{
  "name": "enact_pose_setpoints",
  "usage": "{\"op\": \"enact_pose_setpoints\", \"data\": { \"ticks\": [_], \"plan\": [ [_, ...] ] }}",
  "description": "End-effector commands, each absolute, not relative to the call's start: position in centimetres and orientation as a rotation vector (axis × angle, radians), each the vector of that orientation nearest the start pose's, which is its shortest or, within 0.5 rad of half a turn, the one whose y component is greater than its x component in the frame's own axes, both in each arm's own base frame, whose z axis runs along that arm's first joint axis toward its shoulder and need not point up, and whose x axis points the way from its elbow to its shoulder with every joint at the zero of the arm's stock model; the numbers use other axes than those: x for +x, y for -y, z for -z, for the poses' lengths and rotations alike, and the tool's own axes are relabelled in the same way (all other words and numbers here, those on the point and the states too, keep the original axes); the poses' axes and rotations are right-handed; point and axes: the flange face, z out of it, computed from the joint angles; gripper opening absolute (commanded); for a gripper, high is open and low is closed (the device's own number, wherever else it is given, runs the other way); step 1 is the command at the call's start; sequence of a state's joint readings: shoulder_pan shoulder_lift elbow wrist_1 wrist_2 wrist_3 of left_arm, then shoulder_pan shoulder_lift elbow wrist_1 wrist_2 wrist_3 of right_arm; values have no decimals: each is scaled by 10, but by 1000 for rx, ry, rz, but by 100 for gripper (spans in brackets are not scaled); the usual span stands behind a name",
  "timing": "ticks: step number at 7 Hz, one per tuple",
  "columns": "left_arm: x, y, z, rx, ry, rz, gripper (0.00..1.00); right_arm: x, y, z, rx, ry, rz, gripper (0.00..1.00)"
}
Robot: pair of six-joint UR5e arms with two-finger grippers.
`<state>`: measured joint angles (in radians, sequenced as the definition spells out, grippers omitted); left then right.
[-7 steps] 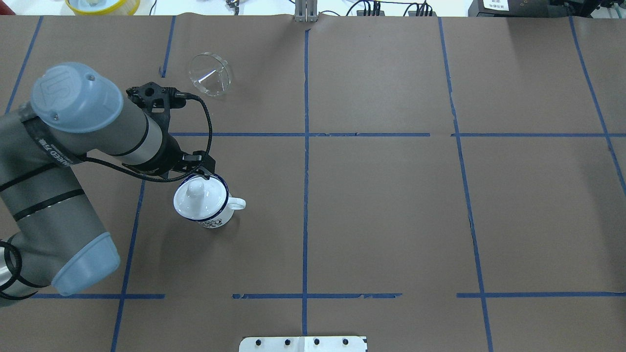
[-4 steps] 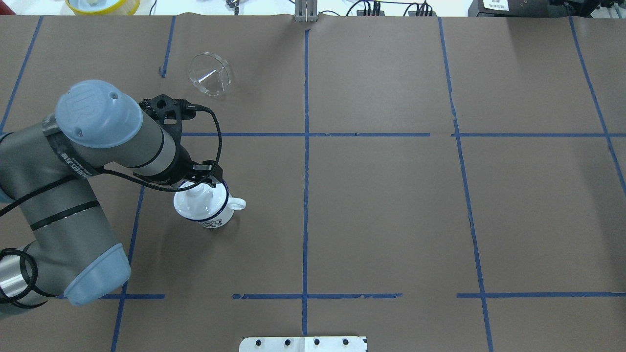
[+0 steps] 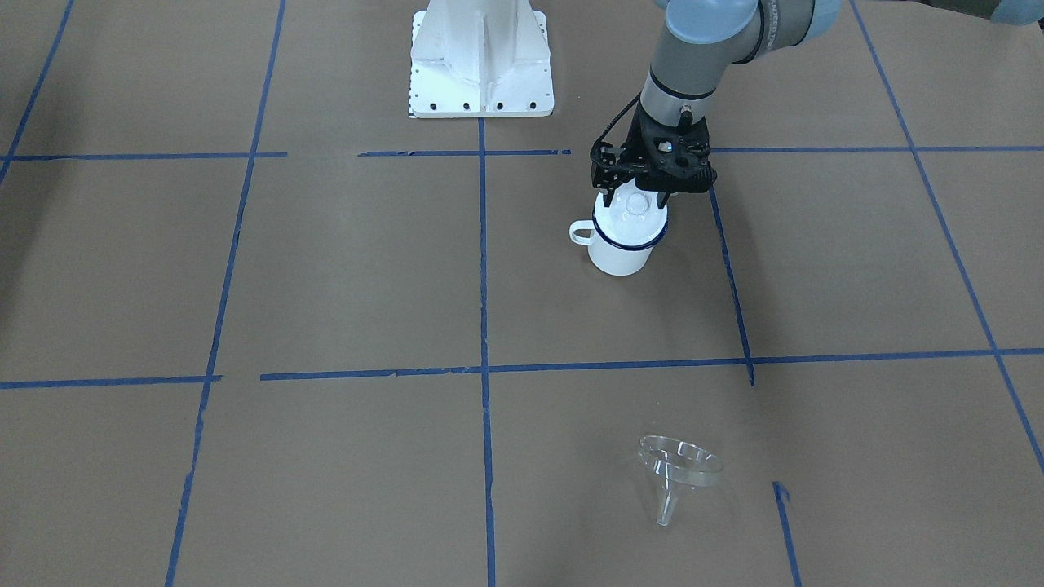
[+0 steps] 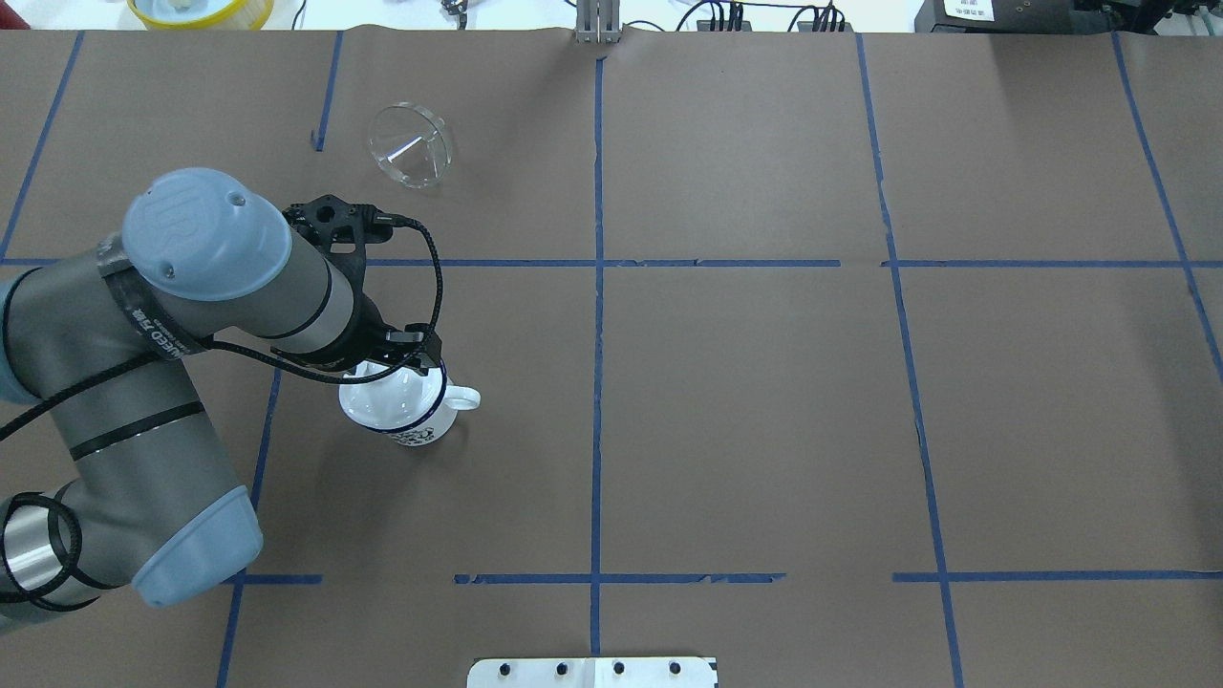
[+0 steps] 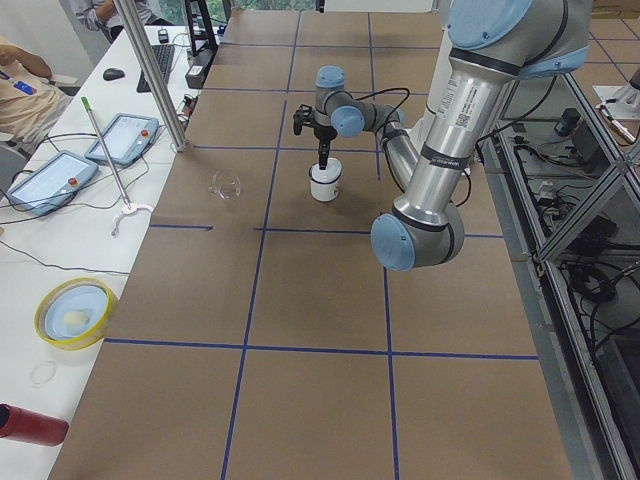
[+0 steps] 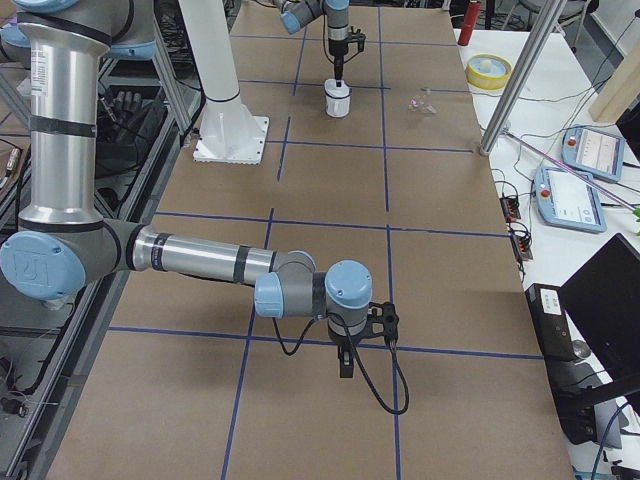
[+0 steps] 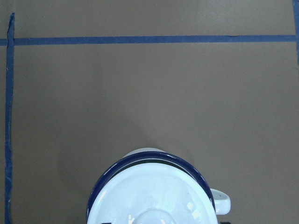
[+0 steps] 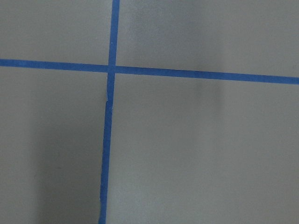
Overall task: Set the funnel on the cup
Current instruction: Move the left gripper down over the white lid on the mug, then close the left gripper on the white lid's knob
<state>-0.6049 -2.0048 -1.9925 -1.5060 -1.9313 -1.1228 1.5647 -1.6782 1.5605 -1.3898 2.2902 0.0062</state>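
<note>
A dark gap (image 7: 150,161) shows between the lid (image 3: 631,217) and the cup's rim on the side away from my base. The lid will come off and leave the cup standing when I lift the lid.
The cup (image 3: 620,249) is a white mug with a dark blue rim, standing upright left of centre in the overhead view (image 4: 418,425). A white knobbed lid (image 3: 632,208) sits on it, also seen in the left wrist view (image 7: 154,198). My left gripper (image 3: 638,194) hangs straight above the lid, open, with a finger on each side of the knob. The clear funnel (image 4: 411,145) (image 3: 677,469) lies on its side on the far part of the table, apart from the cup. My right gripper (image 6: 345,365) hovers over bare paper far from both; I cannot tell its state.
The table is covered in brown paper with a blue tape grid. The white robot base plate (image 3: 481,65) is at the robot's edge. A yellow bowl (image 4: 201,10), a metal pole (image 5: 150,70) and teach pendants (image 5: 50,180) stand on the operators' side.
My left arm has swung toward the mug and lowered. The wrist now covers the lid's knob in the overhead view. The mug, lid and funnel have not moved.
</note>
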Motion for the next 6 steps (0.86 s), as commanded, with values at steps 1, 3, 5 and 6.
{"op": "enact_pose_setpoints", "data": {
  "ticks": [1,3,5,6],
  "plan": [
    [416,405,-248,96,-845,3,55,65,449,-700,56,720,23,100],
    [415,405,-248,95,-842,3,28,65,449,-700,56,720,23,100],
    [407,406,-242,105,-851,9,0,65,449,-700,56,720,23,100],
    [400,403,-234,114,-856,2,0,65,449,-700,56,720,23,100]
  ]
}}
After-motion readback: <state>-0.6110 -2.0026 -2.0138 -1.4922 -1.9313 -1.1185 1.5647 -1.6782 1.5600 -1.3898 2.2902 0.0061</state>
